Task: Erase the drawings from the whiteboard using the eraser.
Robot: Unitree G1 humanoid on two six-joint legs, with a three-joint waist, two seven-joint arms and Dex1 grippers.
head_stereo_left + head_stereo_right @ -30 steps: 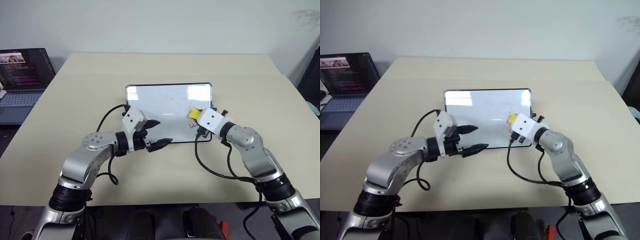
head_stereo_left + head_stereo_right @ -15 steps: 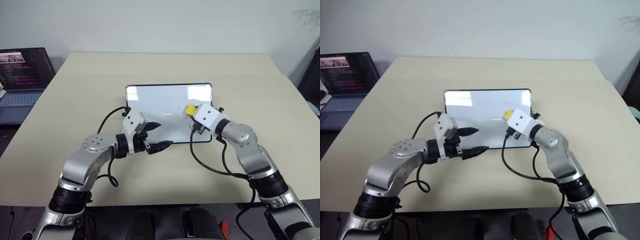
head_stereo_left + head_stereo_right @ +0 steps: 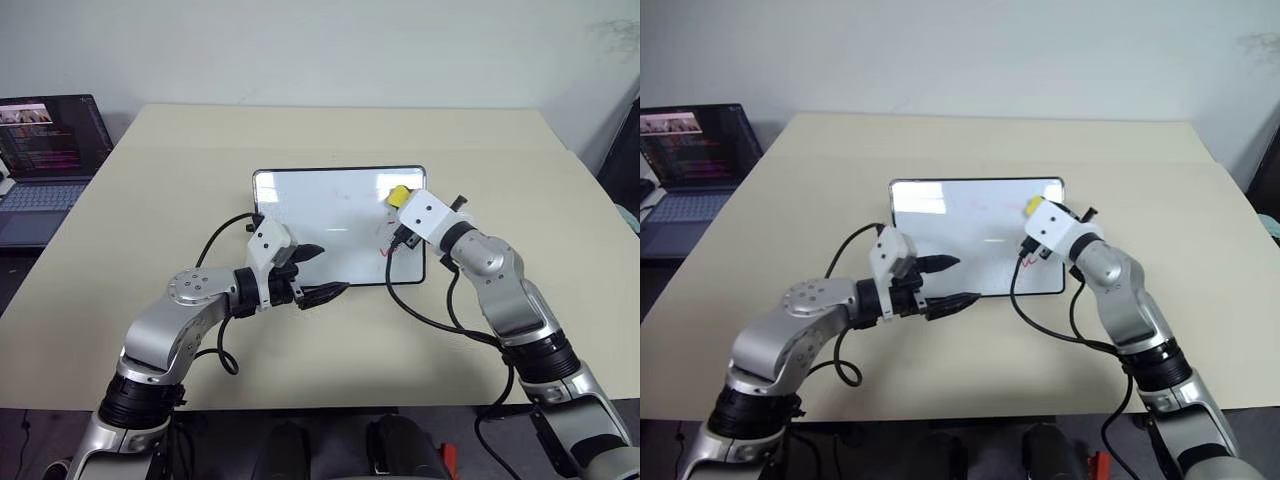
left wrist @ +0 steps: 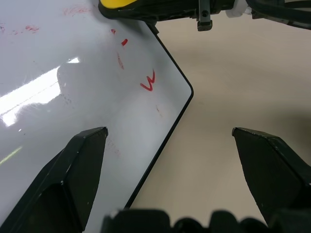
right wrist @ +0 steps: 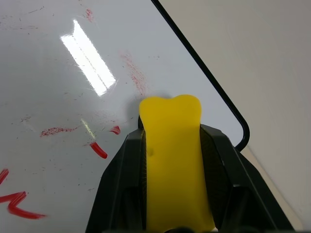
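Observation:
The eraser is near the board's far corner [image 3: 420, 171], beyond the red dashes. I should sweep it with my right gripper back across the dashes toward the red "w" [image 3: 389, 250].
The whiteboard [image 3: 320, 212] lies flat at the middle of the tan table. My right gripper [image 3: 402, 203] is shut on the yellow eraser [image 3: 398, 194], which presses on the board near its far right corner. In the right wrist view the eraser [image 5: 171, 141] sits between the black fingers [image 5: 125, 167], with smeared red strokes of the drawings [image 5: 98, 150] beside it. A red "w" [image 4: 148, 82] and short red dashes remain along the board's right side [image 3: 387, 250]. My left gripper [image 3: 325, 271] hangs open over the board's near edge, holding nothing.
An open laptop [image 3: 45, 150] stands off the table's left side. Black cables [image 3: 425, 320] loop from both wrists onto the table [image 3: 300, 130]. Bare tabletop lies beyond the board and to both sides.
My right gripper has slid the eraser up the board's right side toward the far right corner. The left arm has kept still.

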